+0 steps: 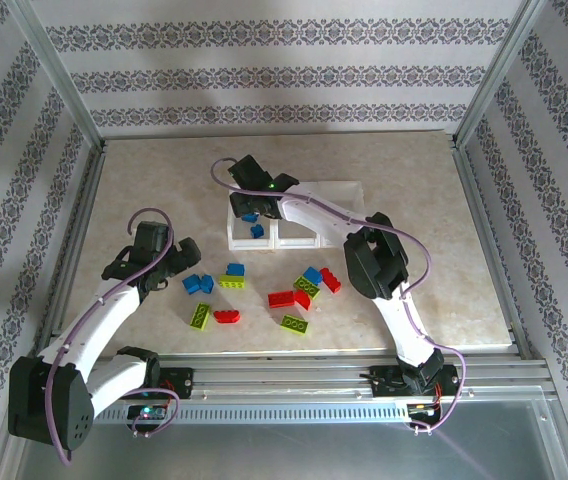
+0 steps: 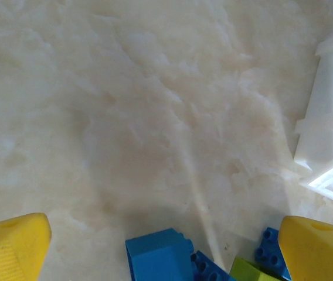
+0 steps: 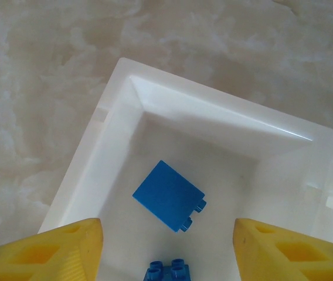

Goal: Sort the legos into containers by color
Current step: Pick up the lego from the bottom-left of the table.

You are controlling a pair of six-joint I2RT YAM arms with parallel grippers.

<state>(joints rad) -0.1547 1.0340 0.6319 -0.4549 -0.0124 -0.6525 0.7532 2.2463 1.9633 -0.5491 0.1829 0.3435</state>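
My right gripper hangs over the bin with the blue legos (image 1: 246,234), so it should back off before my left gripper brings the nearest blue lego (image 1: 192,284) there.
The containers (image 1: 336,192) are a white three-bin tray at mid-table. My right gripper (image 1: 248,200) hangs open over its left bin (image 3: 213,111), nothing between its yellow fingers (image 3: 49,252). Two blue legos (image 3: 167,196) (image 3: 166,272) lie on that bin's floor. My left gripper (image 1: 182,268) is open and low over the table, with nothing between its fingers and a blue lego (image 2: 157,257) on the table below, nearer the front. Another blue brick (image 2: 272,252) and a lime green one (image 2: 254,272) sit by its right finger. Loose blue (image 1: 199,284), green (image 1: 200,316) and red (image 1: 281,298) legos lie scattered in front of the tray.
The tray's corner (image 2: 330,117) stands just right of and beyond my left gripper. A metal frame and patterned walls enclose the marble-look table (image 1: 144,190). Bare tabletop lies at the left, the right and behind the tray. The right arm crosses over the tray's middle.
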